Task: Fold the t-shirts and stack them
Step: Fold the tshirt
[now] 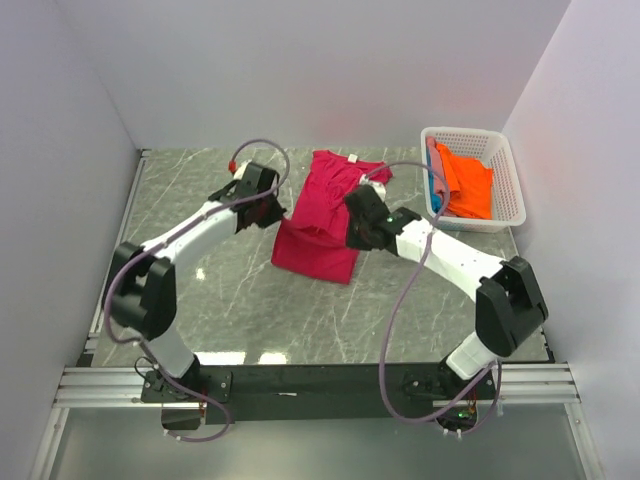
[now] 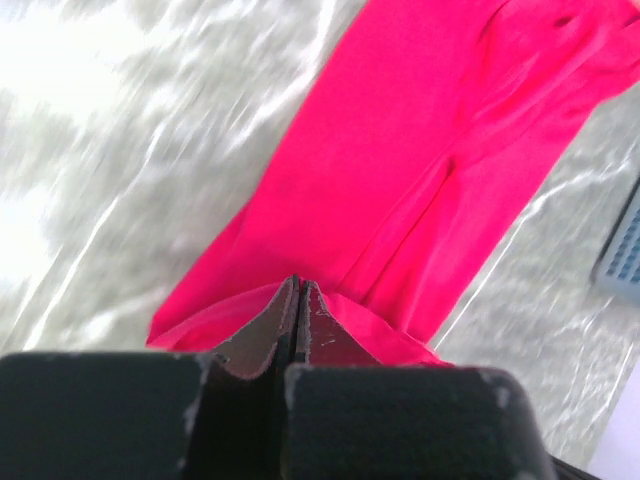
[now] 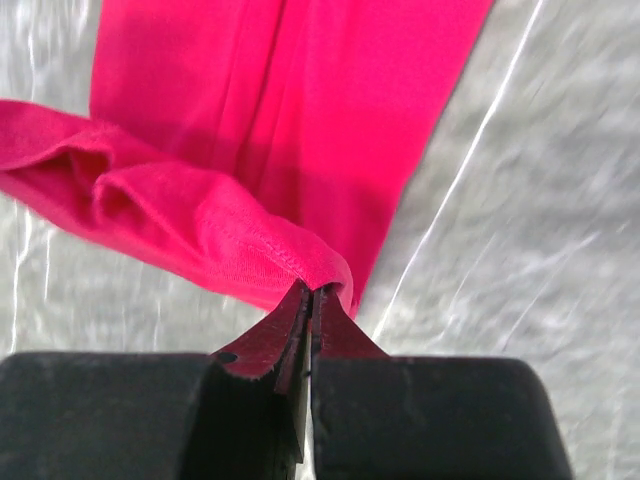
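Observation:
The hem lines up with the t-shirt's near fold (image 1: 311, 273), so the robot's left gripper should go on moving it toward the collar (image 1: 350, 160) until it lies flat, and then let go.
A crimson-pink t-shirt (image 1: 325, 190) lies lengthwise in the middle of the marble table, its near part doubled over itself. My left gripper (image 1: 272, 215) is shut on the cloth at the fold's left edge, and my right gripper (image 1: 352, 226) is shut on the right edge. In the left wrist view the shut jaws (image 2: 297, 287) pinch a raised ridge of the shirt (image 2: 400, 150). The right wrist view has the jaws (image 3: 312, 292) shut on the stitched hem of the shirt (image 3: 250, 240). An orange t-shirt (image 1: 470, 185) and a blue-teal t-shirt (image 1: 436, 182) lie in the basket.
A white plastic lattice basket (image 1: 515, 195) stands at the back right by the wall. White walls close in the table (image 1: 220, 300) on the left, back and right. Both arms reach inward over the table's middle, their cables looping above them.

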### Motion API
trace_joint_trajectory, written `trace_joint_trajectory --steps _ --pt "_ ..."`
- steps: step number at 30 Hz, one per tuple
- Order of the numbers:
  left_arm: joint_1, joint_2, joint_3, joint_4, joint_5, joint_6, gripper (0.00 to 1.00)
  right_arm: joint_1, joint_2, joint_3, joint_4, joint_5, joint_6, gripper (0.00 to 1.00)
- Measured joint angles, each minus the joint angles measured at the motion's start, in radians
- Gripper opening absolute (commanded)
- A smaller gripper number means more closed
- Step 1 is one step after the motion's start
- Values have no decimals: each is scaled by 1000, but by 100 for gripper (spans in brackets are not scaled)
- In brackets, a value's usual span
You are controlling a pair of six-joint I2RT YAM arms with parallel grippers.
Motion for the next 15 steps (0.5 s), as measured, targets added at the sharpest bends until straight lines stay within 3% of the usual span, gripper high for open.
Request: trace_joint_trajectory --steps 7,15 --pt "14 208 238 1 -14 57 1 -105 119 119 9 -8 -74 0" --pt "29 372 400 -15 -17 94 1 -194 214 187 32 -73 -138 0"
